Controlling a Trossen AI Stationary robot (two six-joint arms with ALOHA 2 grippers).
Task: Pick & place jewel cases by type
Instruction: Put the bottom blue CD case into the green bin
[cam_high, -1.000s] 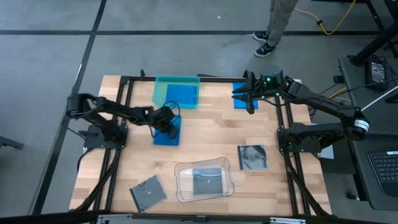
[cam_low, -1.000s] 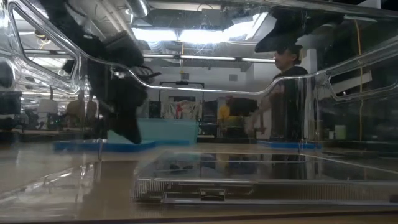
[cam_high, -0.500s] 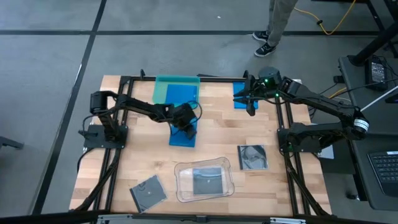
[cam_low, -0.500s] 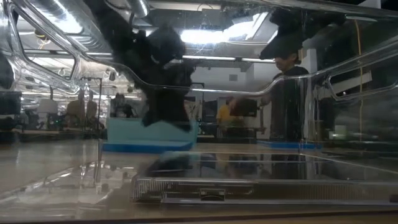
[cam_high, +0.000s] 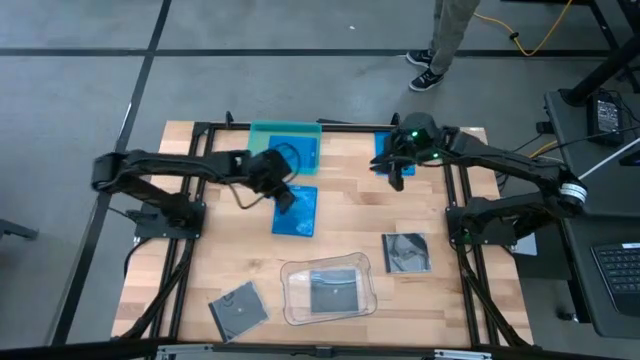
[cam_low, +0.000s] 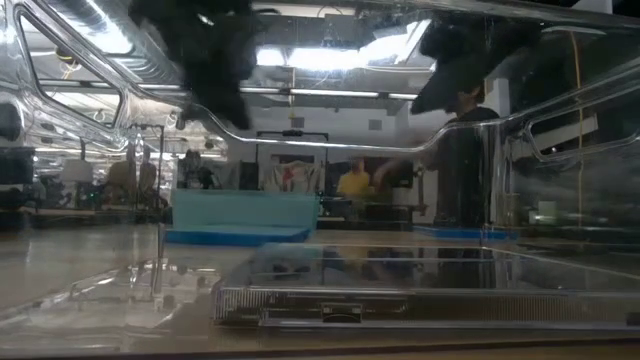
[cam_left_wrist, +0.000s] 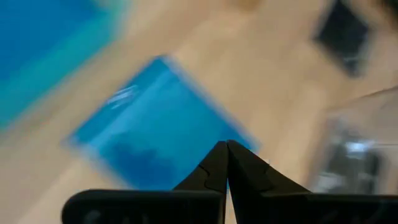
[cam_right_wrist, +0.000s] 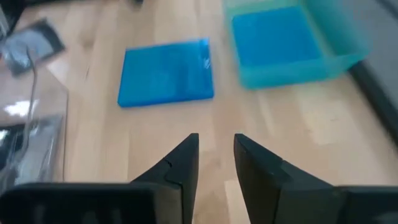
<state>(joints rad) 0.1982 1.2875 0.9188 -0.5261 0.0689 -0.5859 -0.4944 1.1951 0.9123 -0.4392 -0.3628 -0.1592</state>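
I can see clear wood beside the middle blue jewel case (cam_high: 295, 212), so my left gripper should keep pulling its closed fingers back until they can open beside that case's edge (cam_high: 274, 219).
A blue jewel case (cam_high: 299, 212) (cam_left_wrist: 155, 118) (cam_right_wrist: 166, 73) lies flat on the table's middle. My left gripper (cam_high: 285, 197) (cam_left_wrist: 227, 144) hangs shut above that case's left edge, raised clear in the low view (cam_low: 215, 70). A second blue case (cam_high: 296, 152) (cam_right_wrist: 277, 37) lies in the teal tray (cam_high: 260, 142). A third blue case (cam_high: 383, 150) sits near the far right edge, partly hidden by my right gripper (cam_high: 398, 172) (cam_right_wrist: 216, 140), which hovers open above it. Dark cases lie at the right (cam_high: 407, 252), at the near left (cam_high: 238, 310) and in the clear tray (cam_high: 333, 291).
The clear rounded tray (cam_high: 292, 272) stands near the table's near edge, filling the low view's foreground. Black frame rails run along the table's left and right sides. A person stands beyond the far edge (cam_high: 440, 45). Bare wood lies between the central blue case and the right-hand dark case.
My left gripper moved toward the table's right, and the central blue case slid with it along the table. The gripper has since risen and drawn back a little toward the left, leaving the case flat on the wood.
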